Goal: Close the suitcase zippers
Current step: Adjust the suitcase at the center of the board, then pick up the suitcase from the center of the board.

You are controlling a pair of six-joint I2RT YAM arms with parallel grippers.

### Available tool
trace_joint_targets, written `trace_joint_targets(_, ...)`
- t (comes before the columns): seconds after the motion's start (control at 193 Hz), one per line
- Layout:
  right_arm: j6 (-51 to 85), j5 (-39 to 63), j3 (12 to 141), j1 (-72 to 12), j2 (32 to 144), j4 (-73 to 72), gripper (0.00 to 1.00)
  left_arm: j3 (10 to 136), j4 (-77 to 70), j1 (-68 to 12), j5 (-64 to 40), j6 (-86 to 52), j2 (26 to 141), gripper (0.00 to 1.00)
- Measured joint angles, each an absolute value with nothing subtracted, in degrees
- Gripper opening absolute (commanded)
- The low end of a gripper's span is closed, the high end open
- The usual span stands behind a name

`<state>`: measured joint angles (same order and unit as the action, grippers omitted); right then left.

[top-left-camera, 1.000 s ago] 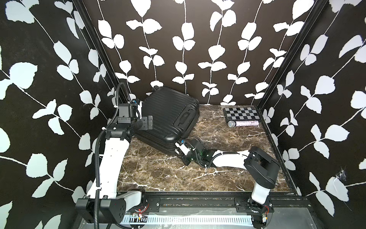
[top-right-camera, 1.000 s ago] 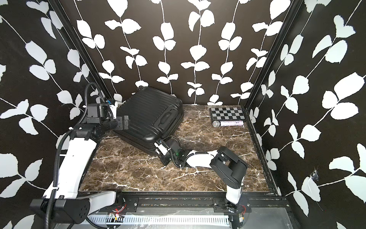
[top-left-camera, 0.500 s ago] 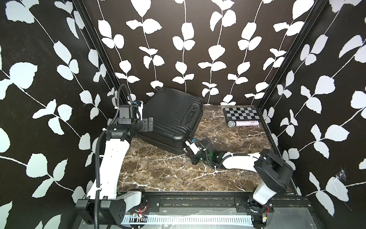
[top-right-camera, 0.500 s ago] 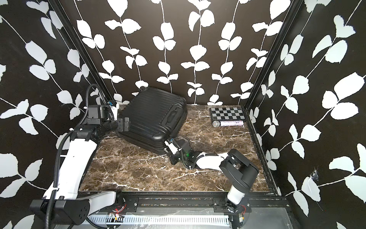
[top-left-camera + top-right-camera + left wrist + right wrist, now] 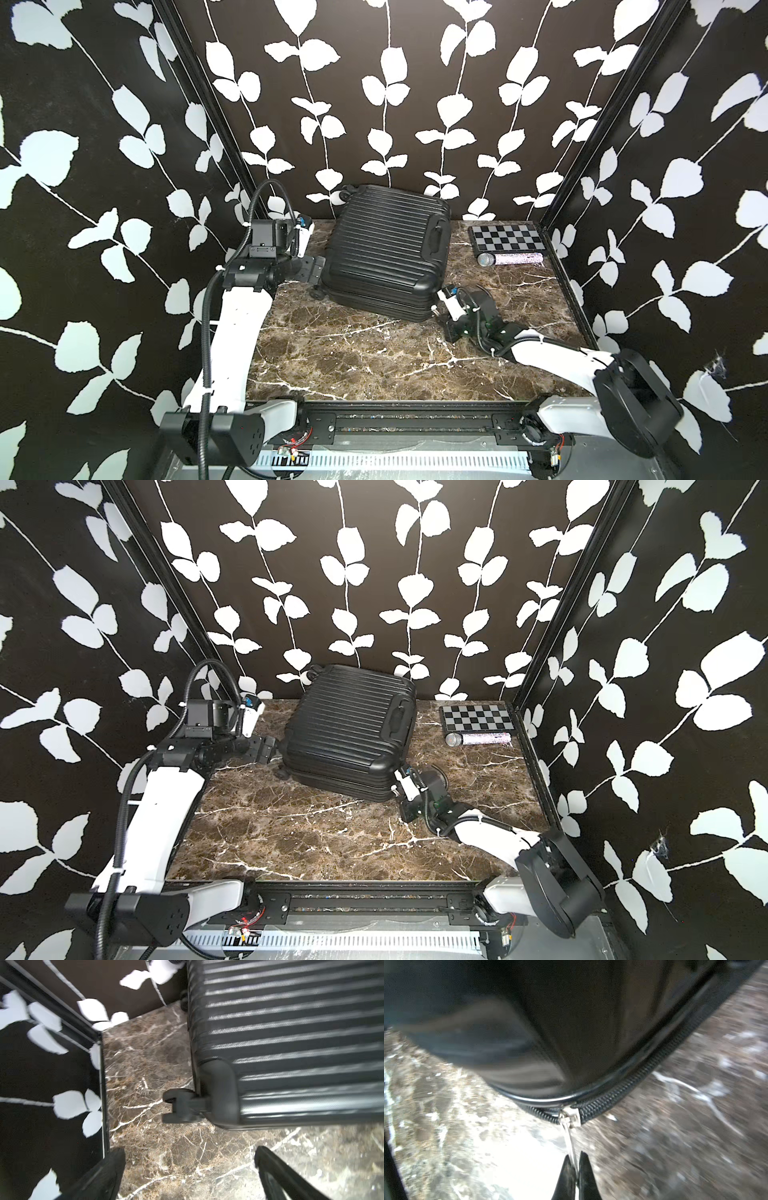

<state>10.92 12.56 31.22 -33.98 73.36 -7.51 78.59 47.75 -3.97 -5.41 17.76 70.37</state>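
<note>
The zipper slider [image 5: 570, 1117] is at the suitcase's corner and the suitcase's wheel end is loose, so my left gripper should hold the near wheel [image 5: 179, 1106] before my right gripper keeps pulling.
The black ribbed suitcase [image 5: 386, 253] [image 5: 349, 729] lies flat at the back of the marble table, both shells together. My right gripper [image 5: 575, 1155] is at its near right corner [image 5: 436, 308], shut on the thin metal tab of a zipper pull [image 5: 570, 1118]. The zipper track [image 5: 623, 1088] beyond the slider is meshed; on its other side the teeth lie apart. My left gripper [image 5: 190, 1153] [image 5: 316, 268] is open beside the case's left end, near a wheel [image 5: 178, 1107], holding nothing. The right wrist view is blurred.
A flat checkerboard [image 5: 505, 239] lies at the back right with a glittery microphone [image 5: 509, 259] along its near edge. Patterned walls enclose the table on three sides. The case nearly touches the back wall [image 5: 374, 124].
The right gripper has stayed at the case's near right corner and dragged it to the right, still holding the pull. The suitcase has swung round, squarer to the table. The left gripper stayed open beside it.
</note>
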Motion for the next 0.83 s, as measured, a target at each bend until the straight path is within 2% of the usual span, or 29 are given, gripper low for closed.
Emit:
trace_joint_targets(0.212, 10.46, 12.88, 31.09, -29.95, 71.68, -4.58, 0.0, 78.61, 48.27, -3.97, -8.05, 28.45, 74.19, 0.99)
trace_joint_targets(0.507, 9.04, 15.0, 31.24, -28.84, 71.59, -3.99, 0.0, 77.71, 46.5, -3.64, -11.03, 49.47, 79.77, 1.0)
trace_joint_targets(0.827, 7.29, 15.53, 32.01, -28.67, 71.59, -2.42, 0.0, 78.15, 42.3, -2.31, -16.21, 60.55, 87.2, 0.97)
